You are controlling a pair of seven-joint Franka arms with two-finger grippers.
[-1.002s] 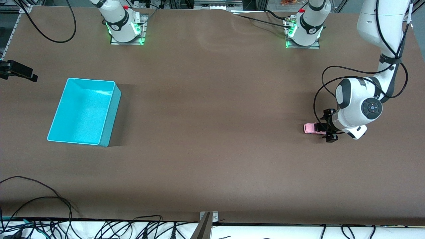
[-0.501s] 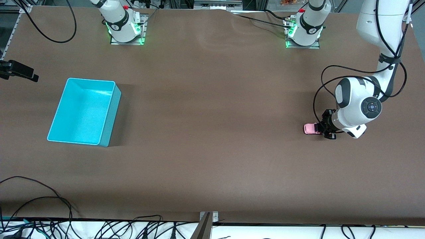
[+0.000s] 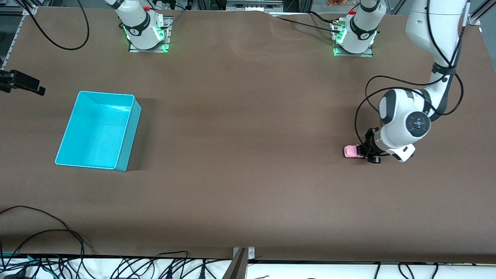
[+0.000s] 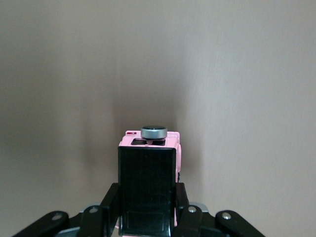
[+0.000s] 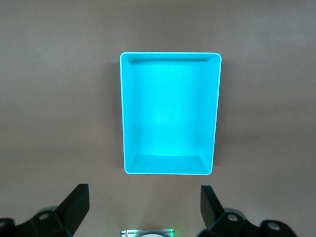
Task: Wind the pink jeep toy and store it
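The pink jeep toy's nose is aimed at the distant cyan bin, so the robot's left gripper should pull the jeep back first and then open to let it roll there.
The pink jeep toy sits low at the table surface toward the left arm's end. My left gripper is shut on its rear half. In the left wrist view the black roof fills the gap between the two fingers, and the pink body and a grey round knob show ahead of them. I cannot tell whether the wheels touch the table. My right gripper shows in part at the front view's left edge. It hangs open high over the table, looking down on the empty cyan bin.
The cyan bin stands toward the right arm's end of the table. A black finger of my right gripper juts in at that end's edge. Both arm bases stand along the table's top edge, and loose cables lie by its near edge.
The left gripper's fingers have shut on the jeep. Arm and jeep have then shifted a little toward the right arm's end of the table. The right gripper has stayed open.
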